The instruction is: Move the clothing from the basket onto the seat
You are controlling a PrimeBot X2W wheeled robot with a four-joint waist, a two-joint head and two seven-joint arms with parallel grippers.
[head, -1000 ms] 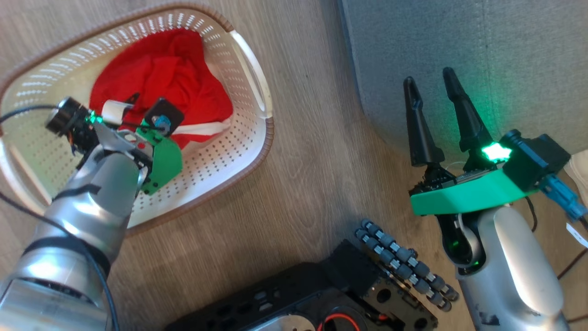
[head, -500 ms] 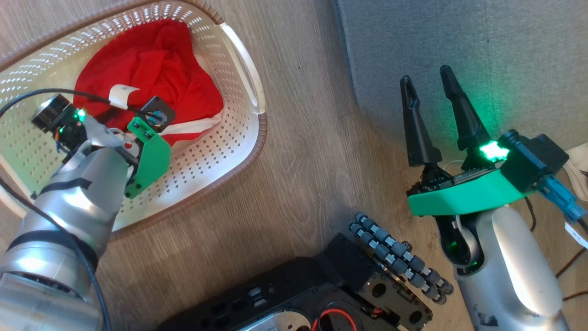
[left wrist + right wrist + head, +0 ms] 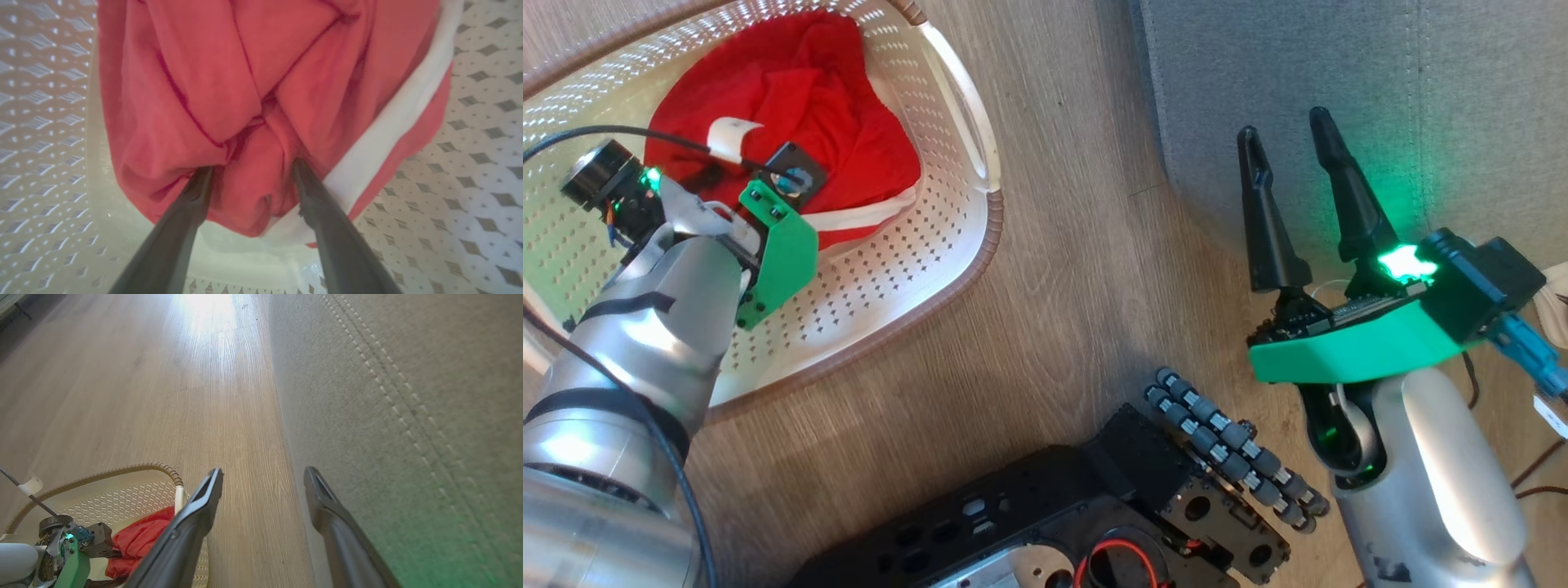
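The red clothing (image 3: 851, 127) will rise as a single bunched, drooping bundle when the robot lifts it, because deep creases (image 3: 257, 115) run together next to the clothing's raised fold.
The cream basket (image 3: 915, 269) stands on the floor at the upper left, with the red, white-trimmed clothing (image 3: 792, 106) bunched inside it. My left arm (image 3: 686, 278) reaches down into the basket, its wrist covering the fingers. In the left wrist view my left gripper (image 3: 252, 167) is open, its tips pressed into the clothing (image 3: 245, 81) with a fold bulging between them. My right gripper (image 3: 1282, 126) is open and holds nothing, hovering at the edge of the grey seat (image 3: 1339, 65). Its wrist view shows the right gripper (image 3: 263, 471), the seat (image 3: 388, 396) and the basket (image 3: 122, 470).
Wooden floor (image 3: 1062, 245) lies between basket and seat. My black base (image 3: 1054, 523) with its roller wheels (image 3: 1233, 457) sits at the bottom. A black cable (image 3: 613, 131) loops over my left wrist. Cables (image 3: 1543, 474) trail at the right edge.
The head picture has shifted a little. My left wrist has moved slightly further over the clothing in the basket. The right gripper holds its place, and both grippers stay open.
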